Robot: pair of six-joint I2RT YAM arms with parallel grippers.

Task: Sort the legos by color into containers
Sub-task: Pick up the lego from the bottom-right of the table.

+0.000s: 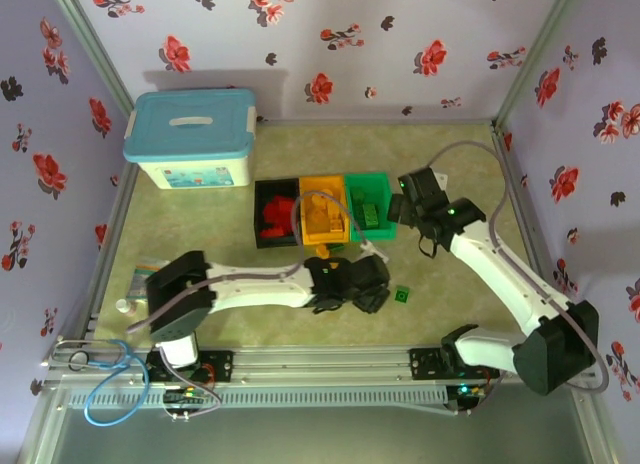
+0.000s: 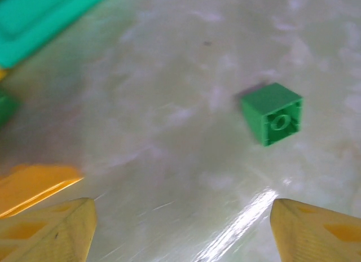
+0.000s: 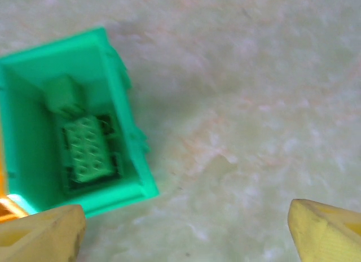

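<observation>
The robot's right gripper is hovering at the green container's edge (image 1: pixel 389 187), so it should move away before the left gripper brings the lone green lego (image 1: pixel 401 294) there.
A lone green lego (image 1: pixel 402 295) (image 2: pixel 273 113) lies on the table, ahead and right of my left gripper (image 1: pixel 376 284) (image 2: pixel 181 235). That gripper is open, with bare table between its yellow fingers (image 2: pixel 53 231). Three containers stand in a row: black (image 1: pixel 262 229) with red legos (image 1: pixel 276 214), orange (image 1: pixel 322 216) with orange legos, and green (image 1: pixel 368 184) (image 3: pixel 127 132) with green legos (image 3: pixel 84 149). My right gripper (image 1: pixel 397 204) (image 3: pixel 183 234) hovers open and empty just right of the green container.
A large white box with a light-blue lid (image 1: pixel 190 139) stands at the back left. Flowered walls close in three sides. Cables (image 1: pixel 110 379) and small packets (image 1: pixel 140 279) lie at the near left. Open table lies right of the bins.
</observation>
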